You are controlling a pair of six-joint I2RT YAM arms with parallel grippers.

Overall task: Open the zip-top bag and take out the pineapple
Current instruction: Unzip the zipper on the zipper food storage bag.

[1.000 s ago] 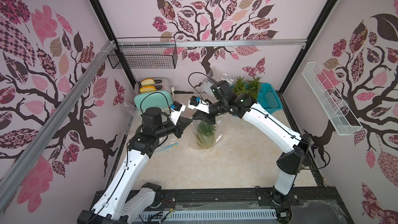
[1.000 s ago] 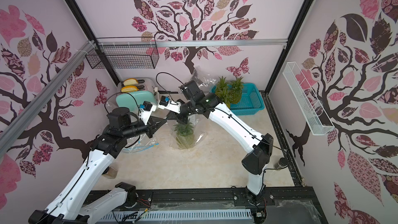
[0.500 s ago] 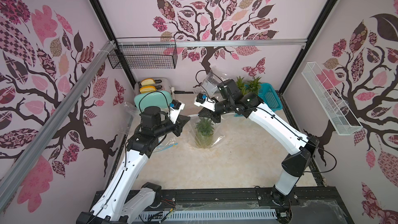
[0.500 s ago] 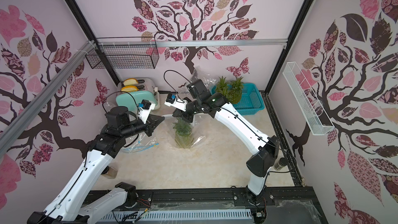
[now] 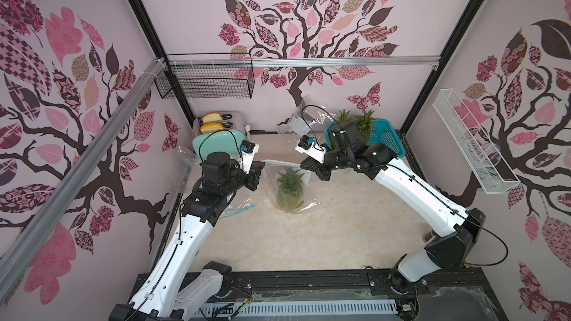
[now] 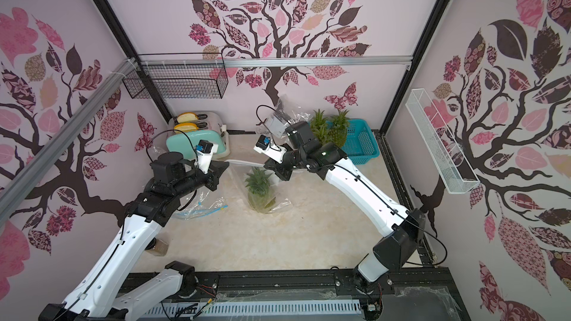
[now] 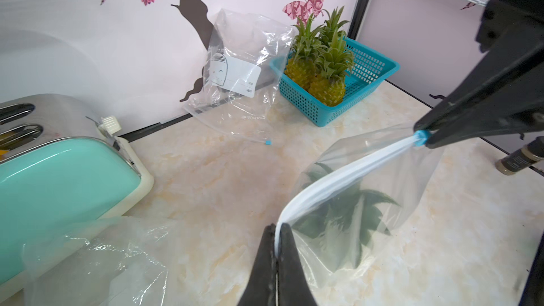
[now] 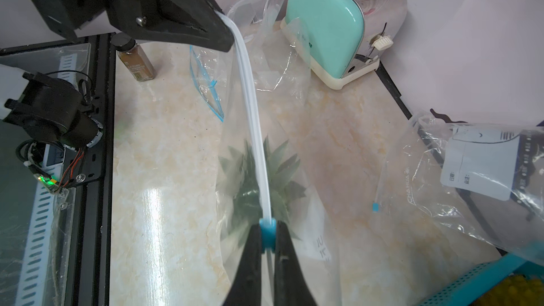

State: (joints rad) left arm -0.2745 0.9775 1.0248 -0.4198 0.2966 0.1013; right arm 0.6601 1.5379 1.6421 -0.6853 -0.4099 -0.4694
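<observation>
My left gripper should keep hold of the white strip's end while my right gripper is shut on the blue slider, until the slider gets to the strip's other end.
A clear zip-top bag stands mid-table with the pineapple upright inside it. Its white zip strip is stretched between my two grippers. My left gripper is shut on one end of the strip. At the other end, my right gripper is shut on the blue slider. The strip's two halves are pressed together near the left gripper. The pineapple's leaves show through the plastic.
A teal toaster stands at the back left. A teal basket at the back right holds three more pineapples. Empty bags lie by the back wall and under the left arm. A spice bottle stands near the front left.
The two grippers have drawn apart: the right one moved right with the slider and the left one pulled back left, stretching the zip strip out between them.
</observation>
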